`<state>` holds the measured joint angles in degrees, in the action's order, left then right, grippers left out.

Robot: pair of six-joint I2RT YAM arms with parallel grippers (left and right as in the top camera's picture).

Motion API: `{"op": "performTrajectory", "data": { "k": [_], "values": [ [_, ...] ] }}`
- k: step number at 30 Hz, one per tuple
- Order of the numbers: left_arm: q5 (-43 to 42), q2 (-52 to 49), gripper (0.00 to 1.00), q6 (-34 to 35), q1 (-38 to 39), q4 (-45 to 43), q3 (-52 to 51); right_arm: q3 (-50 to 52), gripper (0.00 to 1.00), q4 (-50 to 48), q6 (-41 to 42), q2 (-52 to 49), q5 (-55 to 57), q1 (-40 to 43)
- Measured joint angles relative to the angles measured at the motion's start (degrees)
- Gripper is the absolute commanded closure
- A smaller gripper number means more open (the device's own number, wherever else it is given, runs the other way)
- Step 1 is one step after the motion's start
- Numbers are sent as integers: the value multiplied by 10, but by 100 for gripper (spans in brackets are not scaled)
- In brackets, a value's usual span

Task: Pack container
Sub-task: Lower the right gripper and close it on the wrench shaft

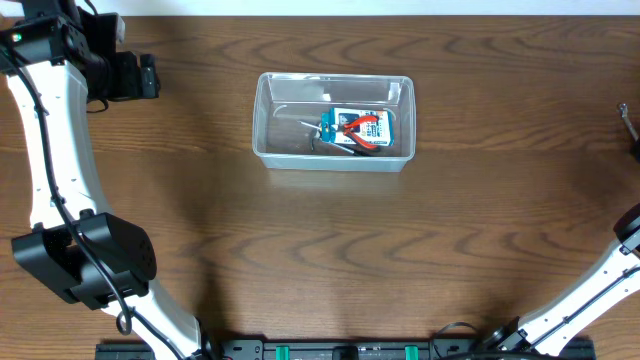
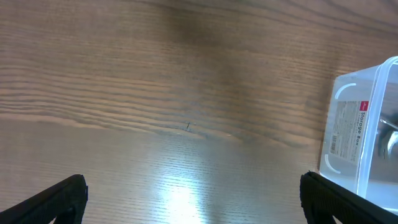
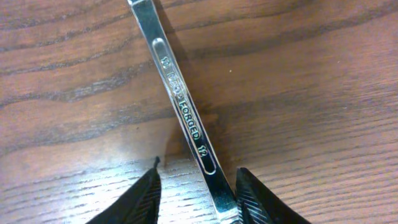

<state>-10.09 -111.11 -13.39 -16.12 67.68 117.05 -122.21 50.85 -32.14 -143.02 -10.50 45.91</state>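
Note:
The wrench's shank (image 3: 217, 190) lies at a slant across the opening of my right gripper, tight against a finger. Next, I open wider, turn square to the shank (image 3: 206, 160), and close on it.
The clear plastic container (image 1: 335, 78) stands at the table's middle back and holds a blue-and-white box with red-handled pliers (image 1: 362, 130) on it. One end wall of the container (image 2: 364, 124) with a label shows at the right of the left wrist view. A shiny steel wrench (image 3: 183, 106) lies flat on the wood. My right gripper (image 3: 200, 171) straddles its shank. The right finger is against the steel and a gap remains on the left side. My left gripper (image 2: 193, 180) hangs wide open over bare wood at the far left (image 1: 140, 75), holding nothing.
The right arm (image 1: 600, 290) comes in from the bottom right corner, and only a sliver of the wrench (image 1: 623, 112) shows at the right edge of the overhead view. The left arm (image 1: 50, 150) runs along the left side.

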Motion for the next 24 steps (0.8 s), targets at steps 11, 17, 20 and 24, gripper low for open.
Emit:
{"op": "performTrajectory", "data": {
  "k": [11,17,20,24],
  "values": [
    [0,0,2,0,0,0,0,0,73,12,7,0,-20,0],
    [0,0,2,0,0,0,0,0,22,14,16,0,-24,-1],
    [0,0,2,0,0,0,0,0,1,13,19,0,-25,-5],
    [0,0,2,0,0,0,0,0,1,8,17,0,-26,-18]
  ]
}}
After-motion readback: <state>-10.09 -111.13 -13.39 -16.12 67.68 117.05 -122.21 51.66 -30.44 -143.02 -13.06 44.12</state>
